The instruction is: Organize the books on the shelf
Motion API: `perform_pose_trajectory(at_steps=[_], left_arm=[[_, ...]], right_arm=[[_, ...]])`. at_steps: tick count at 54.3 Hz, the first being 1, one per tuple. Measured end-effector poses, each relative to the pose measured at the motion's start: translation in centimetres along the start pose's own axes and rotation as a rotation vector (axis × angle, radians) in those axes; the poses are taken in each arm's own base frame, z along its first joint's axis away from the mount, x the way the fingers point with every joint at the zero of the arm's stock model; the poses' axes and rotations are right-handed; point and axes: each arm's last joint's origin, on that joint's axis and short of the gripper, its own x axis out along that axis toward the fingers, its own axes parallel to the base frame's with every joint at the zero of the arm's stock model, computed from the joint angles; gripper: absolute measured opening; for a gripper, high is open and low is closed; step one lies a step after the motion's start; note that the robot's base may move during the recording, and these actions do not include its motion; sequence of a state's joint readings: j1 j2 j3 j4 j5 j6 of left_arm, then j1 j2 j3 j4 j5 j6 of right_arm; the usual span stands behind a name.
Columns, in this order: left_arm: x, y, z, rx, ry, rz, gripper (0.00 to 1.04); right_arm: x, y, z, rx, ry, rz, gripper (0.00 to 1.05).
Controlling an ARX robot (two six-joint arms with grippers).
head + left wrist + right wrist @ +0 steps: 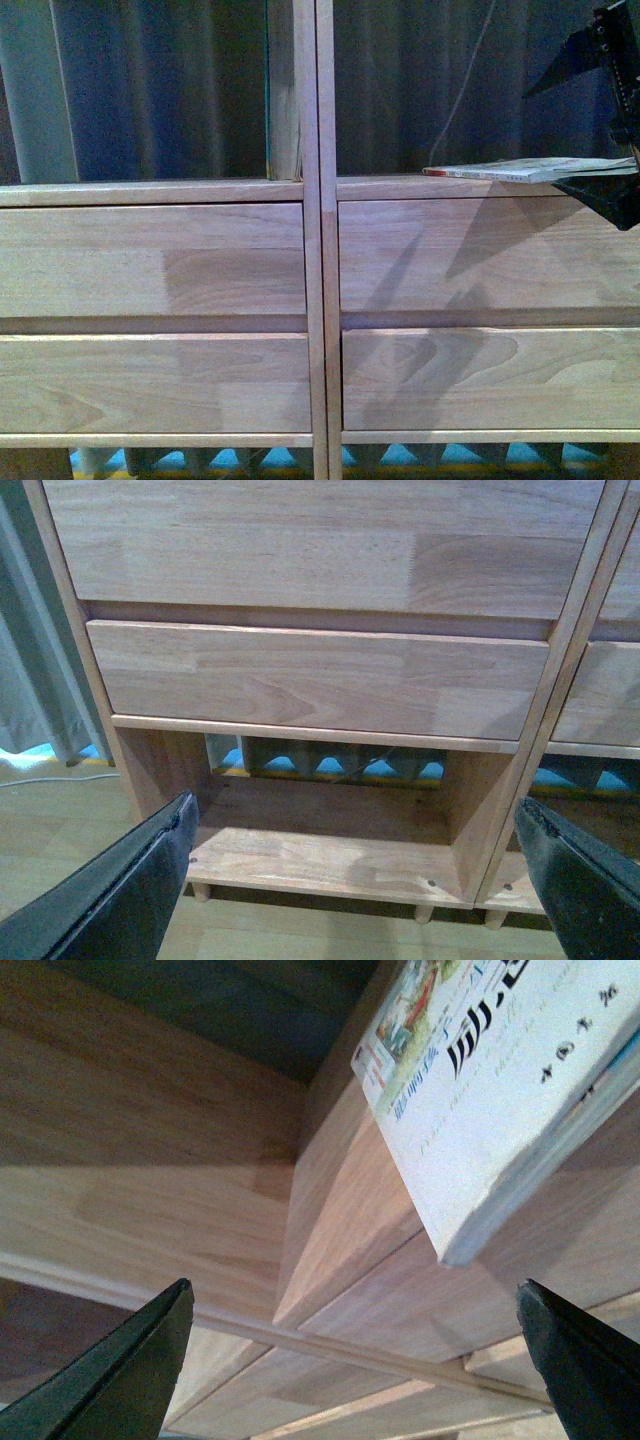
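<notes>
The book's overhanging edge (490, 177) extends straight past the ledge, so I expect the book to stay flat and shut when the robot picks it up.
The shelf (160, 260) is light wood with two columns, open compartments above and wide drawer fronts below. One book (520, 170), thin, with a white cover and red and dark print, lies flat on the right column's ledge and overhangs its front edge. My right gripper (542, 140) is open at the far right, one finger above the book and one just under its overhang. In the right wrist view the book (500, 1090) is ahead of the open right gripper (355, 1360). My left gripper (360, 880) is open and empty, low before the shelf's bottom compartment (330, 855).
Dark curtains hang behind the backless compartments, with a thin cord (470, 70) in the right one. A grey curtain (30, 680) and a white cable (50, 777) lie left of the shelf. Blue and yellow matting (330, 770) shows behind the base. The floor is pale wood.
</notes>
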State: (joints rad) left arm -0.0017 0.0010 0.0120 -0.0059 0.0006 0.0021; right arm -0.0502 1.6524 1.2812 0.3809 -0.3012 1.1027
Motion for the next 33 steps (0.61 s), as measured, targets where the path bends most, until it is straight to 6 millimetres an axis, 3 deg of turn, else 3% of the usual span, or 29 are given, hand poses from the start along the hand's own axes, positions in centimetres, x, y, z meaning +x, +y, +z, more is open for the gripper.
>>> perform_pose_trajectory(at_steps=[13, 33], left_arm=[[0.0, 0.0, 0.0, 0.0, 0.0, 0.0, 0.97], [0.0, 0.0, 0.0, 0.0, 0.0, 0.0, 0.97]], right_arm=[[1.4, -0.1, 0.5, 0.015, -0.014, -0.026, 0.98], [1.7, -0.6, 0.4, 0.033, -0.022, -0.044, 0.98]])
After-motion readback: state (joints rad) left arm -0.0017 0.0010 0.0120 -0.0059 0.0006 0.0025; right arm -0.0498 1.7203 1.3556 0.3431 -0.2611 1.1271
